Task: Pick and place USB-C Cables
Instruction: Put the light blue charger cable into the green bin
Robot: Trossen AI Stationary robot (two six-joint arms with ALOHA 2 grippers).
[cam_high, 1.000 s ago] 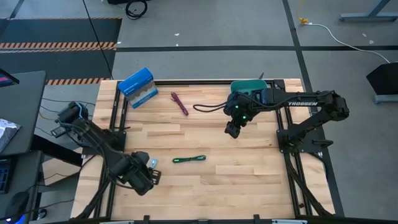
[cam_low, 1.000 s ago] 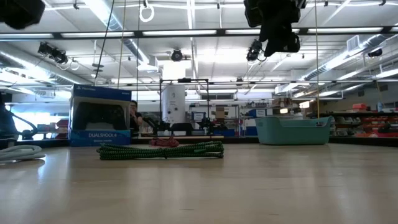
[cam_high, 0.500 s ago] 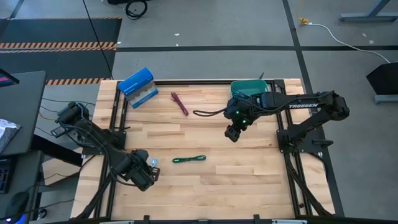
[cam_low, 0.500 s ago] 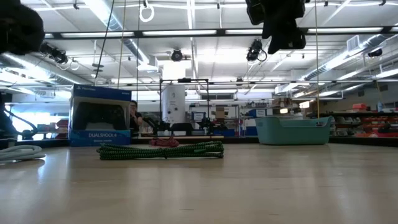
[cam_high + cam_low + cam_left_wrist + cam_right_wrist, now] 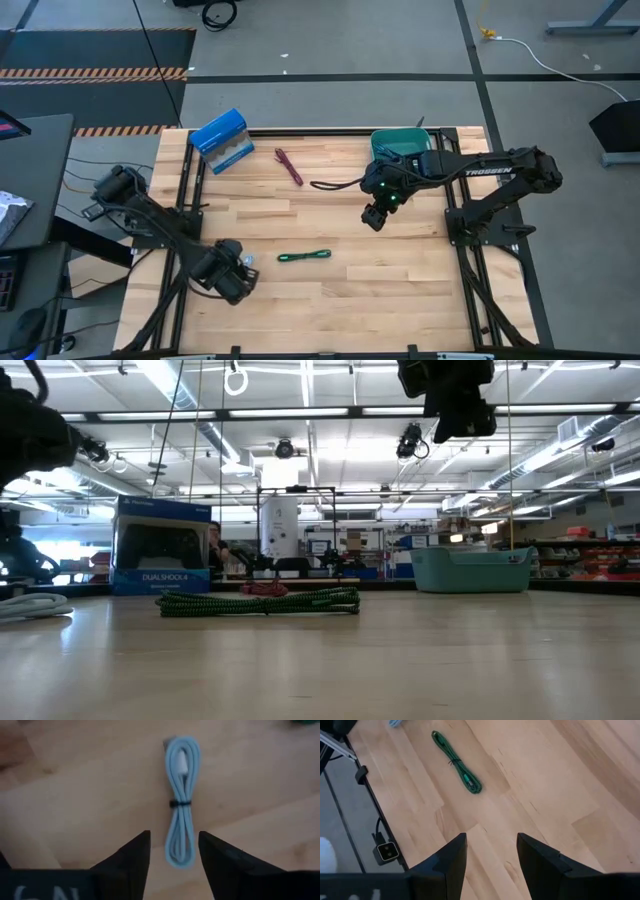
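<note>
The silvery-blue cable lies across from the teal bin [image 5: 398, 138], so my left gripper should take the cable's nearer loop [image 5: 180, 851] and offer the cable's far loop to my right gripper.
A silvery-blue cable bundle [image 5: 181, 800], tied at its middle, lies flat on the wood near the table's near-left part [image 5: 247, 260]. My left gripper [image 5: 173, 837] hovers over it, open, its fingers on either side of the bundle's nearer loop without touching. A green cable bundle [image 5: 305, 256] lies mid-table and shows in the right wrist view [image 5: 457, 764]. A maroon cable [image 5: 289, 166] lies toward the far edge. My right gripper [image 5: 373, 215] hangs open, high above the table's right-centre [image 5: 491, 839].
A blue box [image 5: 221, 140] stands at the far-left corner and a teal bin [image 5: 400, 143] at the far right. A thin black cord [image 5: 335, 183] loops out from the right arm above the wood. Bare wood lies between the green cable and the near edge.
My left gripper has come down toward the silvery-blue cable, shifting slightly toward the table's far edge. My right gripper has drifted a little toward the near edge. No cable has moved.
</note>
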